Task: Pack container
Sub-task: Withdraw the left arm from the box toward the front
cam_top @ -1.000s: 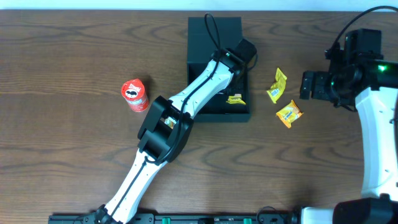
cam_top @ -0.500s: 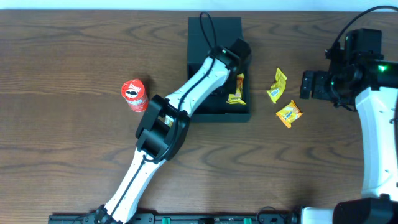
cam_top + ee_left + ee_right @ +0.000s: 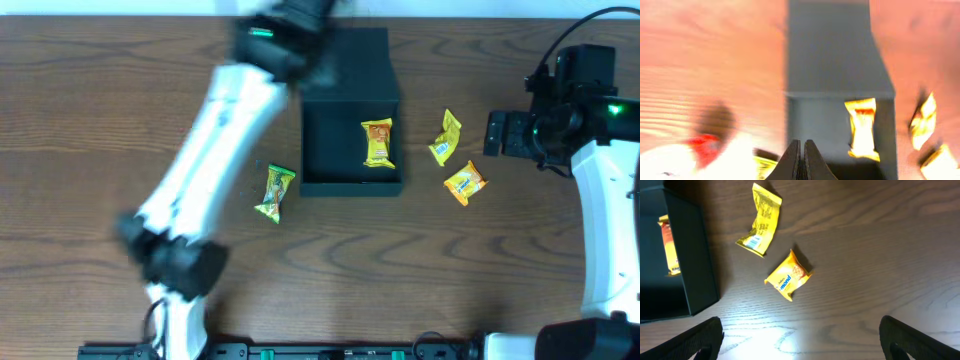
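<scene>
I should keep pulling my left gripper away until it opens clear of the red can (image 3: pixel 706 150), because the container's flap lid (image 3: pixel 358 66) lies folded back and leaves the container's opening open.
The dark teal container (image 3: pixel 320 150) lies open at the table's back middle, its flap lid (image 3: pixel 350 55) folded back. It also shows in the left wrist view (image 3: pixel 810 125). One orange-yellow snack packet (image 3: pixel 377 142) lies inside it at the right. A green-yellow packet (image 3: pixel 274 192) lies on the table just left of the container. Two yellow packets (image 3: pixel 446 137) (image 3: pixel 464 183) lie to its right. My left gripper (image 3: pixel 801 155) is shut and empty, blurred at the back left of the container (image 3: pixel 290 25). My right gripper (image 3: pixel 800 340) is open and empty above the table beside those two packets.
The red can is covered by my left arm in the overhead view; only a red blur (image 3: pixel 705 145) shows in the left wrist view. The right wrist view shows the two yellow packets (image 3: pixel 760 227) (image 3: pixel 787 275) and the container's corner (image 3: pixel 690 270).
My left arm has swung quickly out of the container toward the back left. The orange-yellow packet stays inside. The green-yellow packet now shows on the table left of the container. The right arm is still.
</scene>
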You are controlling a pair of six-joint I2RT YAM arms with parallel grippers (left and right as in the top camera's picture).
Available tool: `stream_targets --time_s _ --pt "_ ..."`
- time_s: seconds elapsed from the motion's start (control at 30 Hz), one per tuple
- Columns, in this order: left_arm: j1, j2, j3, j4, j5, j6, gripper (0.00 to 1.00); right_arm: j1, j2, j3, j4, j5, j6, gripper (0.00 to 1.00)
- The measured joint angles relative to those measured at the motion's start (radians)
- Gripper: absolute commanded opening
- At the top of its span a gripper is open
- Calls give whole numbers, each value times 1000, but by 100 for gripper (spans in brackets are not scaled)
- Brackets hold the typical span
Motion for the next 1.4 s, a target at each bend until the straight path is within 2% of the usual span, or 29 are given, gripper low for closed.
stream_targets --time_s 0.13,0.23,0.43,0.53,0.7,0.87,1.0,1.13,1.2,1.27,1.3,1.4 --pt "162 -132 12 -71 -21 61 6 0 0 0 4 2 0 99" --pt "219 -184 12 -137 -29 109 6 0 0 0 16 3 0 99" --pt "193 -225 11 -246 -39 174 6 0 0 0 47 5 -4 99" --pt "176 -301 10 -303 -75 191 8 0 0 0 80 5 -20 99" --pt "176 -514 9 -401 -121 198 15 0 0 0 113 5 -53 96" --pt "176 -793 -42 -408 -154 153 18 0 0 0 112 3 -60 94" --pt "176 -995 -256 -405 -174 112 19 0 0 0 98 -8 -60 97" --pt "176 -1176 -591 -366 -177 55 24 0 -12 0 89 -18 -61 99" --pt "176 -1287 -796 -320 -174 16 31 0 -24 0 78 -19 -64 99" --pt "176 -1386 -943 -252 -166 -6 47 0 -37 1 77 -21 -63 99" --pt "176 -1446 -1027 -182 -153 -25 51 0 -40 1 76 -22 -63 99" --pt "176 -1587 -1261 -31 -103 -84 55 0 -41 2 72 -26 -63 99"
